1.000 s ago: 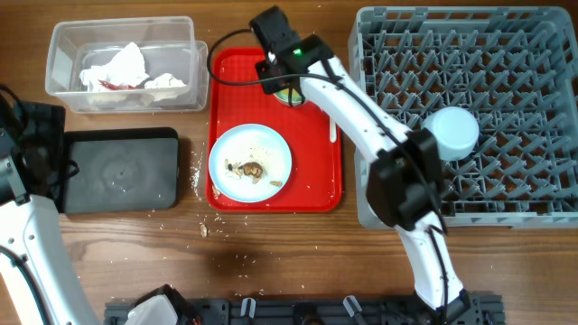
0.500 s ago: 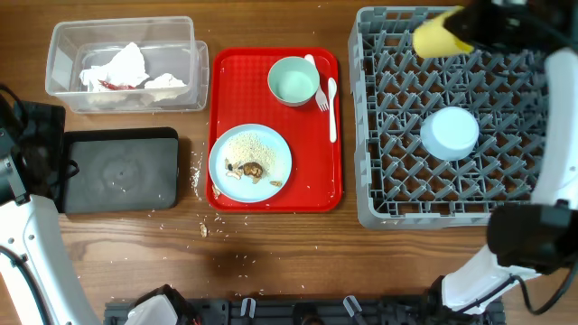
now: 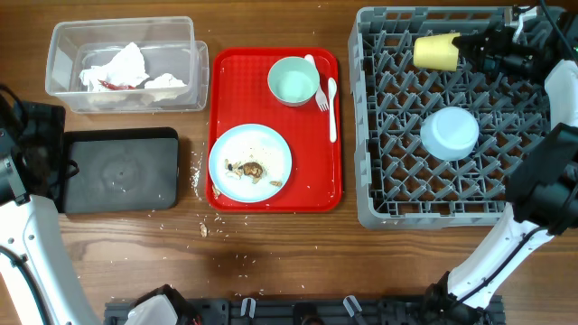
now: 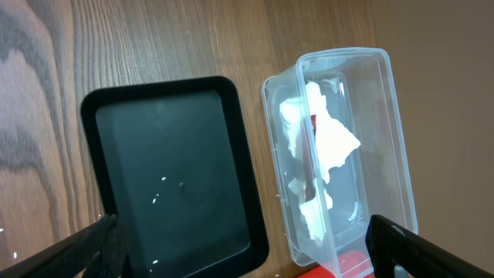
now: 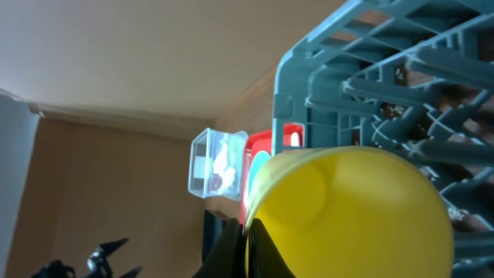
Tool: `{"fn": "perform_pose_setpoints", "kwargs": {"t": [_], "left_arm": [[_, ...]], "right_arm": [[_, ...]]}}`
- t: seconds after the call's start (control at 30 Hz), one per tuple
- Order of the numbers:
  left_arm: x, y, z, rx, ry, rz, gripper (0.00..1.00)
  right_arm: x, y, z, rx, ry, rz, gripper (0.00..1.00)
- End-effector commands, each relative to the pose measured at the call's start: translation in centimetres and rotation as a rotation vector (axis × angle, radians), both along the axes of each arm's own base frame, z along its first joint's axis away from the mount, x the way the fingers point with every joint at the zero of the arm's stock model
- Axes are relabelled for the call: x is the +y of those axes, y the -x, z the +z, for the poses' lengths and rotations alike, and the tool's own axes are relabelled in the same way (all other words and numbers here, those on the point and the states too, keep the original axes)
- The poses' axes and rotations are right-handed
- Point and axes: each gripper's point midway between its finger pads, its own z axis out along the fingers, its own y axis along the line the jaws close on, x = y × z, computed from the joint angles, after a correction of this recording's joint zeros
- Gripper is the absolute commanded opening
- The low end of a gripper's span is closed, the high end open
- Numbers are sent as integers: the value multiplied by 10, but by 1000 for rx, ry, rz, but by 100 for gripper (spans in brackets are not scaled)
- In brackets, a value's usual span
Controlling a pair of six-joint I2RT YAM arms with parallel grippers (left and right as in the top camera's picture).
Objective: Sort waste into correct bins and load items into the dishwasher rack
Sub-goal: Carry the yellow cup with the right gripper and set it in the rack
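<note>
The yellow cup (image 3: 435, 52) is hanging by its rim above free pegs of the dishwasher rack (image 3: 451, 86) behind the light blue bowl. My right gripper should keep going down until the cup sits there.
My right gripper (image 3: 471, 47) is shut on the rim of the small yellow cup (image 3: 435, 51), which lies on its side over the back of the grey dishwasher rack (image 3: 375, 117); the cup fills the lower middle and right of the right wrist view (image 5: 355, 216). A light blue bowl (image 3: 450, 133) sits upside down in the rack. On the red tray (image 3: 325, 185) are the pale green bowl (image 3: 293, 81), white fork and spoon (image 3: 331, 104), and the light blue plate (image 3: 250, 162) with brown scraps. The clear tub (image 3: 63, 68) holds stained napkins (image 4: 320, 147). The black tray (image 3: 117, 171) is beside it. My left gripper (image 4: 247, 255) is open above the black tray (image 4: 170, 177).
Pale crumbs lie scattered on the wooden table between the black tray and the red tray (image 3: 200, 167) and in front of it (image 3: 206, 229). A black equipment bar runs along the table's front edge (image 3: 298, 311).
My right arm swung from the red tray over to the rack with the yellow cup. Since half a second ago the cup, already on its side, has been lowered. The left arm has not moved.
</note>
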Motion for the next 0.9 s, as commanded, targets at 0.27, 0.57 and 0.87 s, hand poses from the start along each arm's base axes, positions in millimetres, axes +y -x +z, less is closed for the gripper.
{"fn": "perform_pose_setpoints", "kwargs": {"t": [0.27, 0.57, 0.87], "left_arm": [[2, 2, 0, 7, -12, -8, 100], [2, 2, 0, 8, -12, -8, 100], [2, 2, 0, 7, -12, -8, 100]], "right_arm": [[-16, -10, -40, 144, -102, -56, 4], [-38, -4, -60, 223, -104, -123, 4], [-77, 10, -28, 219, 79, -263, 32]]}}
